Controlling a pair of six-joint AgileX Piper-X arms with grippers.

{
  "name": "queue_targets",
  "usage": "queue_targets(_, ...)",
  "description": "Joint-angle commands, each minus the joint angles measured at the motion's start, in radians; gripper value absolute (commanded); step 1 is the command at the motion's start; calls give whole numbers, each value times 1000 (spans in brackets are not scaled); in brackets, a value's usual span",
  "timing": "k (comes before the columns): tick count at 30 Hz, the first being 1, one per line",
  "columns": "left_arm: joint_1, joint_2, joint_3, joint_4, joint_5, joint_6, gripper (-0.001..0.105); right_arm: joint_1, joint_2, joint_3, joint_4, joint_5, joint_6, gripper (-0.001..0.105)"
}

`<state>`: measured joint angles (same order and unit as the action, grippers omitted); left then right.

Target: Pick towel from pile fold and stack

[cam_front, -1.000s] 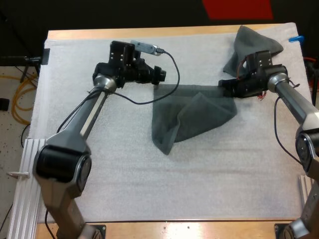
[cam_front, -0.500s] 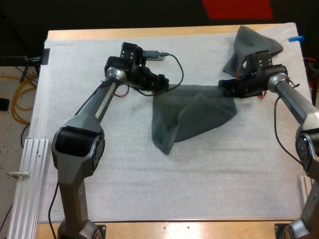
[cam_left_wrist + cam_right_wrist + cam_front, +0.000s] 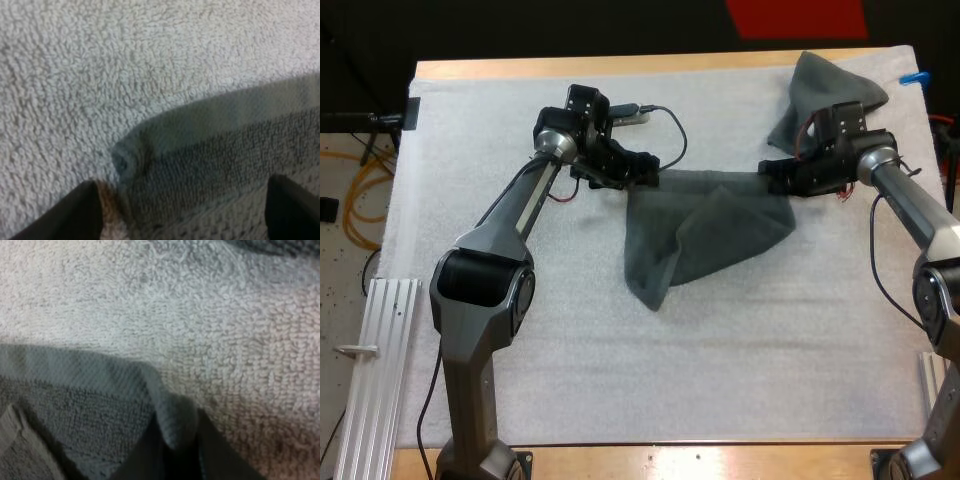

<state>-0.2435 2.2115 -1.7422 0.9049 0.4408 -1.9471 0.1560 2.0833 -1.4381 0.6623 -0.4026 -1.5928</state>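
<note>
I expect the towel (image 3: 650, 225) to fall open and spread out square when I lift its far corners and lay it down, because a loose flap (image 3: 725, 235) is folded over.
A dark grey-green towel (image 3: 705, 230) lies partly folded over itself in the middle of the white mat (image 3: 570, 330). My left gripper (image 3: 642, 172) is down at the towel's far left corner. In the left wrist view its fingers (image 3: 85, 210) stand wide apart, open (image 3: 187, 210), with the towel's hemmed corner (image 3: 225, 135) lying between them. My right gripper (image 3: 775, 175) is at the towel's far right corner. In the right wrist view it is shut (image 3: 177, 450), pinching the hem of the towel (image 3: 75, 385).
A second grey-green towel (image 3: 820, 90) sits crumpled at the mat's far right corner, just behind my right arm. Bare mat stretches across the near half and the left side.
My left gripper has moved right and slightly nearer, from left of the towel onto its far left corner. The right gripper and the towel have stayed put.
</note>
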Motion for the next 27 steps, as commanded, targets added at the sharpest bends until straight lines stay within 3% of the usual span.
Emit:
queue_targets(1,-6,3,-7,11,4,-18,69,3,14,6,26,-5,-12,0)
queue_targets(20,-27,13,-15,13,-65,-53,68,3,14,6,26,-28,-12,0)
queue_targets(27,-29,13,-15,13,11,-53,68,3,14,6,26,-28,-12,0)
